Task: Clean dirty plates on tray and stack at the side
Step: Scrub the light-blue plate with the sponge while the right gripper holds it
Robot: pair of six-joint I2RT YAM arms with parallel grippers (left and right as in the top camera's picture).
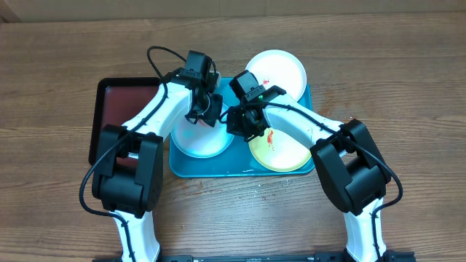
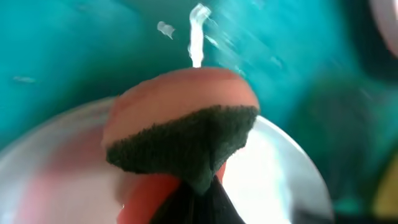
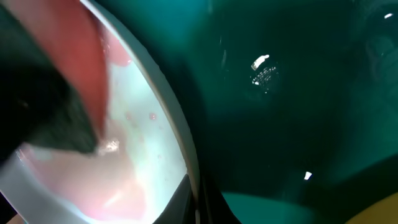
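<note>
Next, my left gripper wipes back across a pink smear point(image 2: 53, 177) that is still there toward the black tray, as the sponge reaches over the light blue plate's back rim point(image 2: 266, 122).
The turquoise tray point(image 1: 211, 166) holds three plates. The light blue plate point(image 1: 200, 142) lies at its left, the white plate point(image 1: 280, 69) at the back right, the yellow-green rimmed plate point(image 1: 284, 154) with a red smear at the front right. My left gripper point(image 1: 206, 110) is shut on a sponge point(image 2: 180, 130), orange with a dark green pad, pressed on the light blue plate point(image 2: 280, 168). My right gripper point(image 1: 244, 125) is shut on that plate's rim point(image 3: 177, 134), with a finger on each side.
A smaller black tray with a dark red inside point(image 1: 120, 102) lies left of the turquoise tray. The wooden table point(image 1: 58, 65) surrounds both. The tray floor point(image 3: 298, 93) shows beside the plate.
</note>
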